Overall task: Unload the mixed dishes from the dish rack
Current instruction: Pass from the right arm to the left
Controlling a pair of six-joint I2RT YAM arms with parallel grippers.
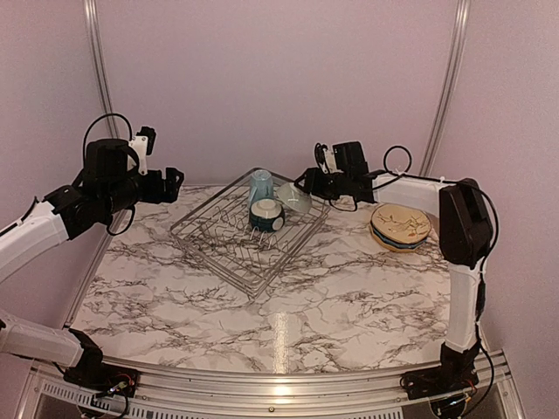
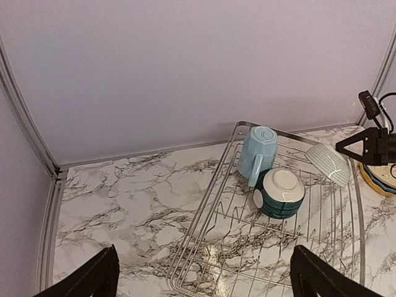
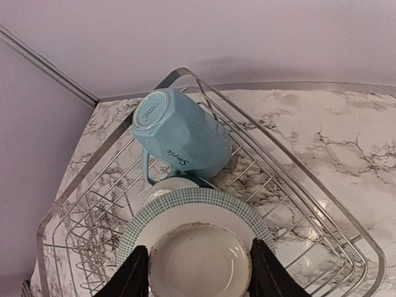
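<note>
I keep moving my open left gripper in until its fingers straddle the bowl's rim [image 1: 293, 209], free because my right gripper holds the pale grey-green bowl's foot [image 3: 200, 260].
The dish rack [image 1: 229, 249] stands at the table's middle back. In it a pale blue mug [image 1: 259, 185] lies upside down beside a dark teal and white bowl [image 1: 266, 215]. My right gripper [image 1: 307, 183] is at the rack's far right corner, its fingers [image 3: 133, 275] closed on either side of the foot of the tilted pale grey-green bowl [image 3: 199, 213]. My left gripper [image 1: 175, 179] is open and empty, held in the air left of the rack [image 2: 204, 272]. The three plates [image 1: 400, 225] are stacked on the table at the right, the cream leaf one on top.
Pale walls and metal frame posts [image 1: 96, 61] close the back and sides. The marble tabletop [image 1: 332, 305] runs from the rack to the front rail. The stacked plates lie near the right arm's upright link [image 1: 463, 227].
</note>
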